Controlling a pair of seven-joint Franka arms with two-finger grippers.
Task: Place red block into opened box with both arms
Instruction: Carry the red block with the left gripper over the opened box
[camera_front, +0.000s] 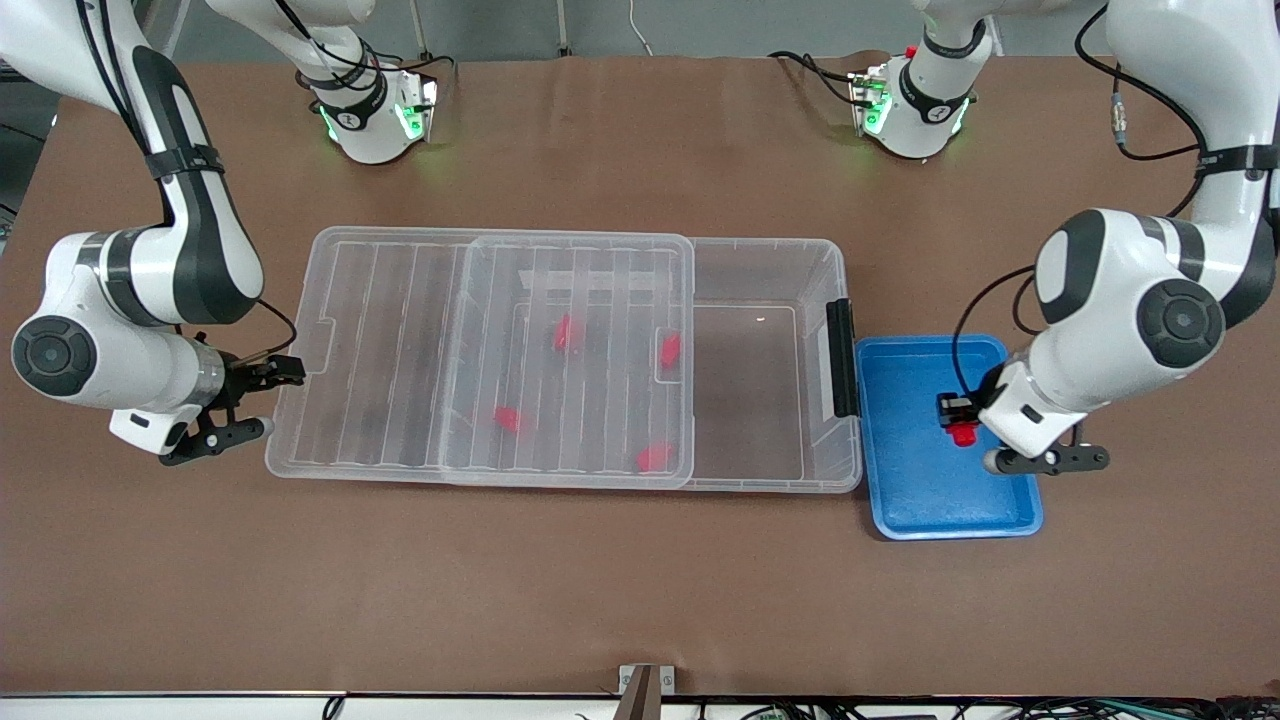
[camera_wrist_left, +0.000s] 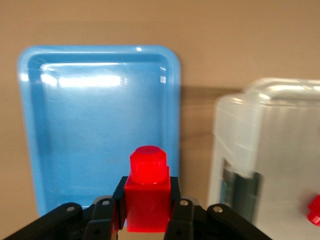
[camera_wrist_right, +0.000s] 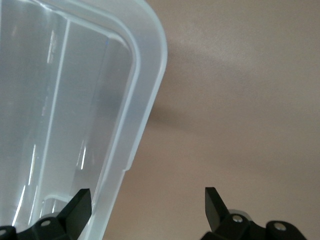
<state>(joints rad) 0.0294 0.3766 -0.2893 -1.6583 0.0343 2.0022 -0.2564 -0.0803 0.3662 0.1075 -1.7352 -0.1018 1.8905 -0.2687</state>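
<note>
The box's opening is clear beside the black handle, so the robot's left gripper should next move the red block over the handle and let it go low inside the box.
My left gripper is shut on a red block and hangs over the blue tray. In the left wrist view the red block sits squarely between the black fingers, stub pointing outward, with my left gripper above the tray. The clear box lies mid-table. Its ribbed lid is slid toward the right arm's end, leaving an opening by the black handle. My right gripper is open at the lid's outer end. In the right wrist view my right gripper holds nothing.
Several more red blocks, four of them, lie in the box under the lid. In the right wrist view the lid's corner shows in front of one finger and bare brown table in front of the other. The box's handle end is beside the tray.
</note>
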